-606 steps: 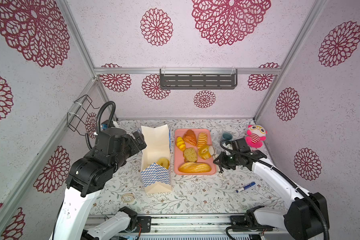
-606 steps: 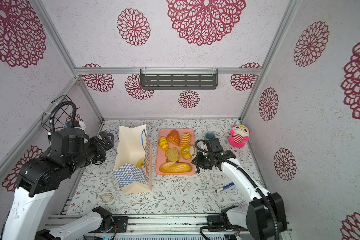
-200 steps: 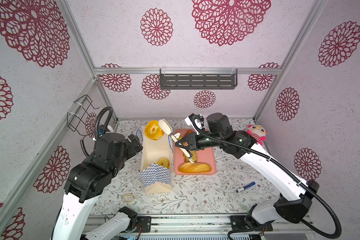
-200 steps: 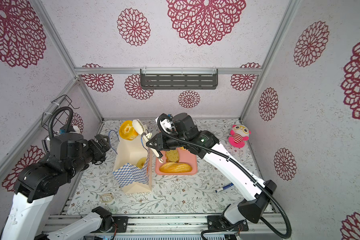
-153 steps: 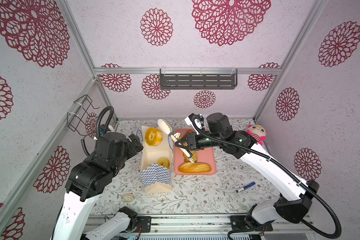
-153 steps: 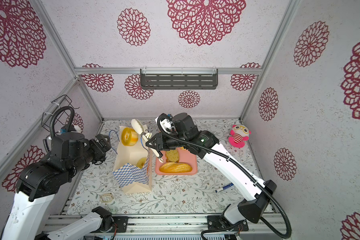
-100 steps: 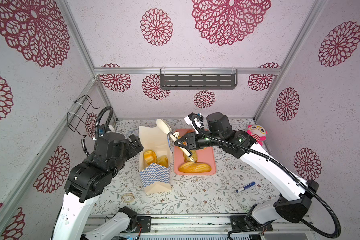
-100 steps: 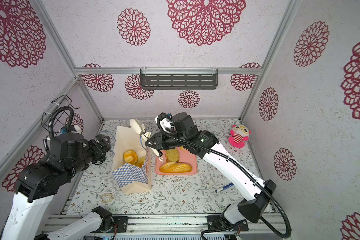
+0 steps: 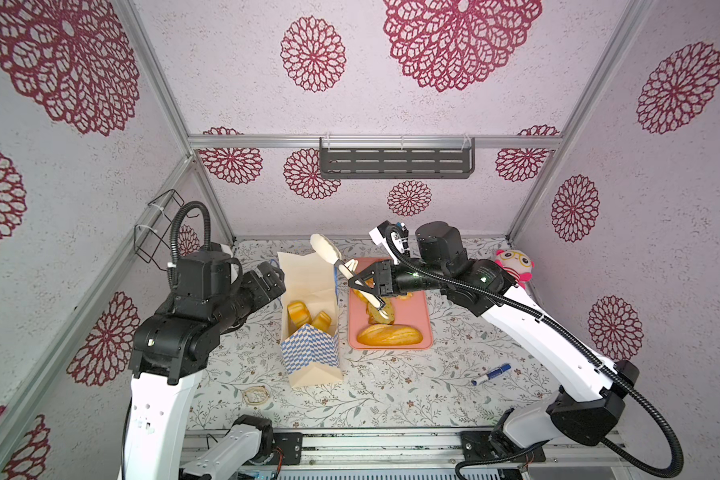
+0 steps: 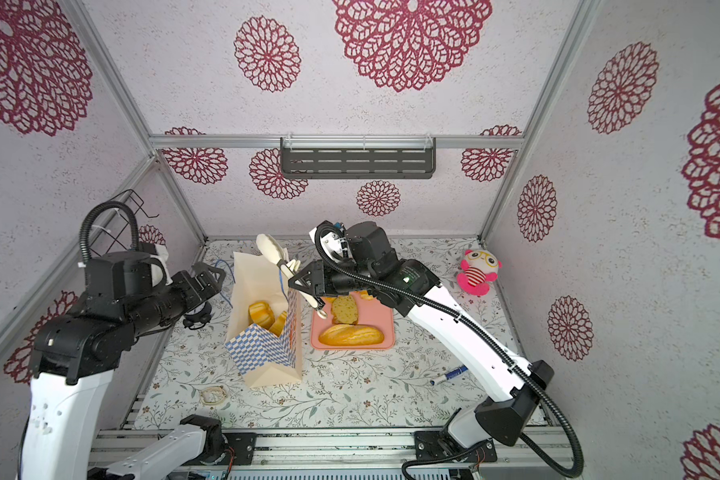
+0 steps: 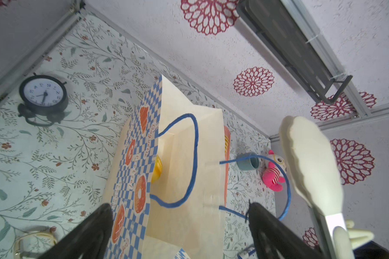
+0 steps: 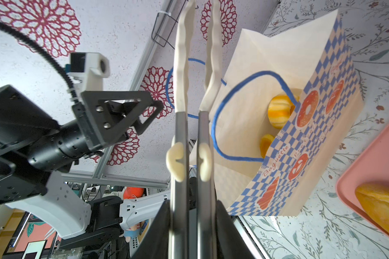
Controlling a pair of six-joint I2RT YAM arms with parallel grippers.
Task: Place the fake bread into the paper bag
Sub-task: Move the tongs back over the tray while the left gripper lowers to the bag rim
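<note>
The open paper bag (image 10: 261,324) is standing crooked next to the pink tray, so the robot's left gripper should pinch the bag's checkered side (image 11: 146,203) and turn the bag straight before more bread comes.
The paper bag (image 9: 308,359) (image 10: 262,353) stands open left of the pink tray (image 9: 416,305) (image 10: 386,322). Two yellow pieces of fake bread (image 9: 299,312) (image 10: 258,311) (image 12: 279,111) lie inside it. A long loaf (image 9: 389,334) (image 10: 352,334) and a speckled slice (image 10: 344,309) remain on the tray. My right gripper (image 9: 356,282) (image 10: 298,284) (image 12: 192,204) is shut on cream-tipped metal tongs (image 9: 327,251) (image 12: 182,67), whose empty tips hang slightly apart above the bag's mouth. My left gripper (image 9: 273,280) (image 10: 208,278) (image 11: 179,205) is open beside the bag's left wall, holding nothing.
A pink plush toy (image 9: 514,266) (image 10: 479,268) and a blue cup (image 11: 248,163) sit at the back right. A blue marker (image 9: 490,374) lies front right, a tape ring (image 9: 256,395) front left. A black clock (image 11: 43,93) stands left of the bag.
The ring donut left the tongs and dropped into the bag, where it now rests. The tongs' tips have parted slightly. The right arm has risen and moved left slightly; the left arm has shifted and turned more.
</note>
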